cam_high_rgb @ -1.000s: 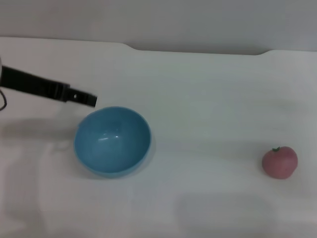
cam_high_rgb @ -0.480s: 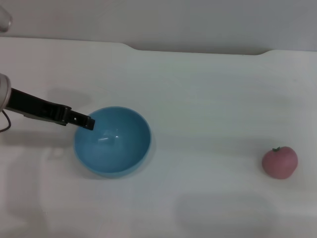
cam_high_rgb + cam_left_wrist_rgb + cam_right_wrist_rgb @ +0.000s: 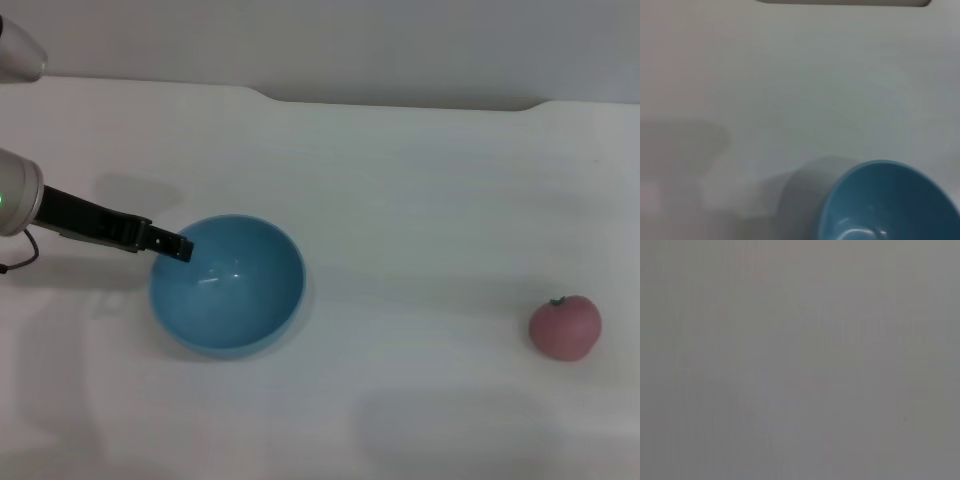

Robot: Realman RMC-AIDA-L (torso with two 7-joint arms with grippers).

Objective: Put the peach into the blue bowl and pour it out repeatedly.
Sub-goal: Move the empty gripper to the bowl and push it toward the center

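My left gripper's fingers stretch over the blue bowl's empty inside [image 3: 205,277], pointing across its side, so I descend next until they straddle the bowl's rim [image 3: 157,268], then close.
The blue bowl [image 3: 227,285] stands upright and holds nothing, on the left part of the white table [image 3: 420,200]. My left gripper [image 3: 180,246] reaches in from the left as a dark bar, its tip at the bowl's back-left rim. The left wrist view shows the bowl [image 3: 890,205] from close by, with its shadow on the table. The peach [image 3: 565,326], pink-red with a small green stem, lies far off on the table's right side, untouched. My right gripper shows in no view; the right wrist view is plain grey.
The table's far edge [image 3: 400,102] runs across the back with a notch in it, and a grey wall lies beyond. Bare white surface lies between the bowl and the peach.
My left gripper came down and forward from behind the bowl to its back-left rim, then stayed there over the last half second. Bowl and peach have not moved.
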